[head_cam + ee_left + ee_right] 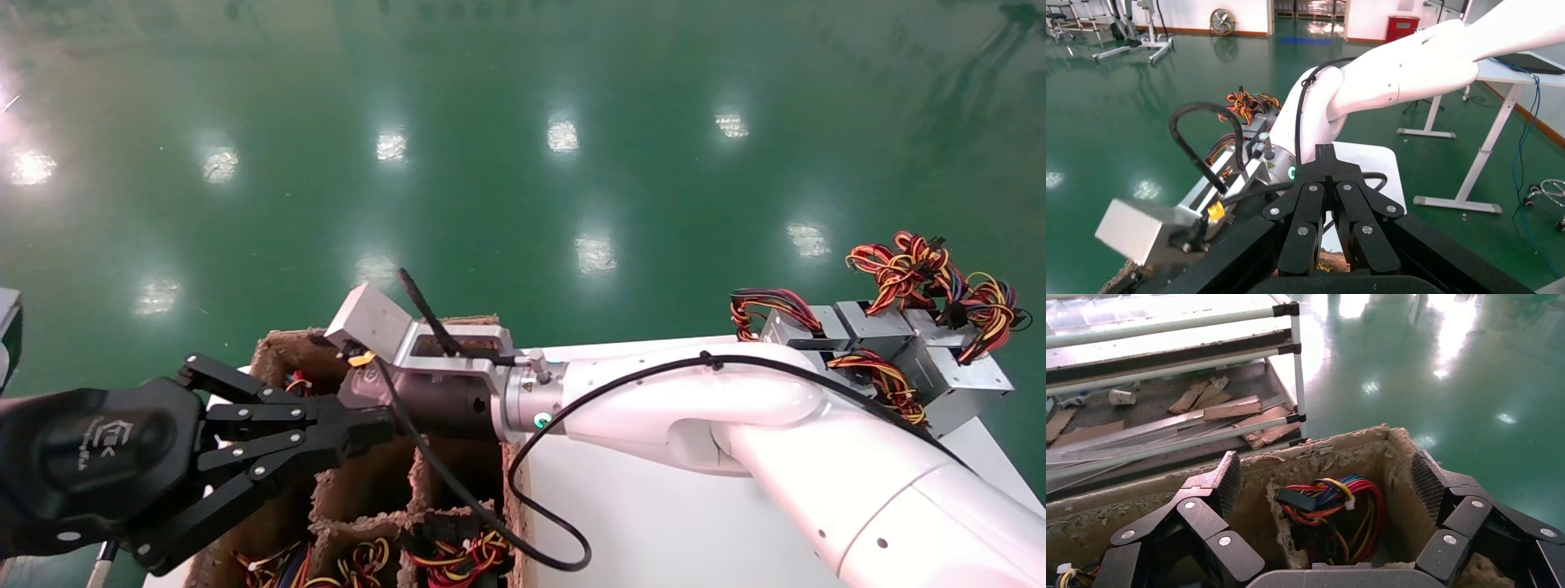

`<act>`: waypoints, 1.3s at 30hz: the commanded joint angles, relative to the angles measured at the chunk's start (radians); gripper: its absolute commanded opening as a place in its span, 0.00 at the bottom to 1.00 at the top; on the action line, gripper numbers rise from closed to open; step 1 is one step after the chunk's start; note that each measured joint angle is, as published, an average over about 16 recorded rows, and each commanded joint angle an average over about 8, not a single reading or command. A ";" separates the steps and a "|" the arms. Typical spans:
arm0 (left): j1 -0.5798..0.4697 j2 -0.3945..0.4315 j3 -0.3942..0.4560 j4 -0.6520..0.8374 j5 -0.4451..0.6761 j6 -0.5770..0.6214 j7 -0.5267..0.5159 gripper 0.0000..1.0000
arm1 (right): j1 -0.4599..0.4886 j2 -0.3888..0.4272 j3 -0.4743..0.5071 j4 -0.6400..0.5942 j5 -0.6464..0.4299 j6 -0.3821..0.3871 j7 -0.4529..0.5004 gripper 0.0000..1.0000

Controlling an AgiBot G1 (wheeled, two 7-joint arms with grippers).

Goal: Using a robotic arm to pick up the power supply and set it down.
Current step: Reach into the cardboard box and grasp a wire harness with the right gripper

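Note:
My gripper will lift the wire bundle [1338,499], and the power supply should come up hanging from it, since the wires run down to a grey patch below.
My right gripper [1327,487] stands open over a back compartment of a brown pulp carton [1340,444]. Nothing is between its ribbed pads [1228,481]. In that compartment lies a power supply's red, yellow and orange wire bundle [1333,505]; its metal body is hidden. The white right arm's silver wrist [523,400] reaches across from the right to the carton [282,351]. My left gripper [380,425] is shut and empty, held level beside the right wrist above the carton; the left wrist view shows its closed tips [1326,153].
Several silver power supplies [891,343] with coloured wire bundles stand at the far right of the white table [654,523]. More wire bundles [458,559] fill the carton's near compartments. A pipe rack with cardboard scraps [1199,410] stands beyond the carton on green floor.

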 commanded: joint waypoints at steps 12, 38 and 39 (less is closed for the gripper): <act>0.000 0.000 0.000 0.000 0.000 0.000 0.000 0.00 | 0.011 0.001 -0.136 0.025 0.106 0.086 -0.016 0.00; 0.000 0.000 0.000 0.000 0.000 0.000 0.000 0.00 | 0.032 0.001 -0.264 0.002 0.277 0.157 -0.066 0.00; 0.000 0.000 0.000 0.000 0.000 0.000 0.000 0.00 | 0.033 0.002 -0.267 0.000 0.282 0.157 -0.067 0.00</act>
